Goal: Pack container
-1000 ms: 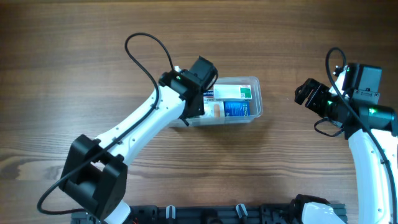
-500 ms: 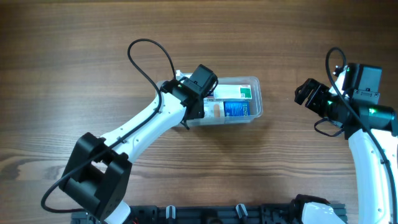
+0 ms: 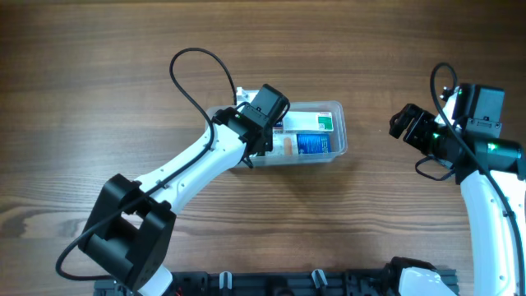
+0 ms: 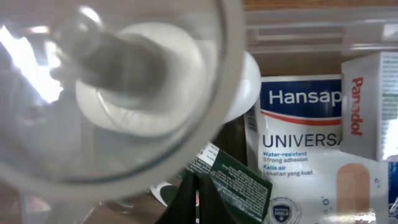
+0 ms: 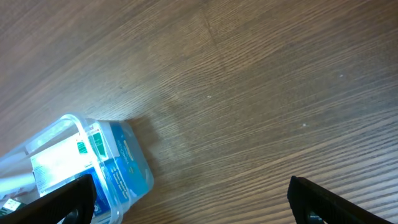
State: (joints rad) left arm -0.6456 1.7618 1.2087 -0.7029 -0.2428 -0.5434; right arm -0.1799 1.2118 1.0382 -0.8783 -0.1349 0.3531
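Note:
The dark green box (image 4: 239, 185) is tilted next to the Hansaplast box. Next, my left gripper turns it and tips it flat so that its round white label (image 4: 165, 193) faces up.
The container (image 3: 339, 108) is a clear tub at the table's middle; it also shows in the left wrist view (image 4: 311, 18) and the right wrist view (image 5: 134, 158). It holds a Hansaplast box (image 4: 298, 137), a Panadol box (image 4: 367, 106), a blue box (image 3: 315, 144) and a dark green box (image 3: 319, 123). A white bottle (image 4: 124, 81) with a clear cap fills much of the left wrist view, beside a dark green box at the tub's left end. My left gripper (image 4: 196, 205) is inside that end, fingers together beside the dark green box. My right gripper (image 3: 400, 123) is open and empty, right of the tub.
Bare wood table (image 3: 123, 74) lies all round the tub. The right wrist view shows wood grain (image 5: 249, 93) and the tub's end between the open fingers (image 5: 189, 199). The arm bases stand at the front edge (image 3: 271, 284).
My left gripper has shifted slightly toward the front and right. A white part of the wrist camera now shows behind the wrist. The right arm has not moved.

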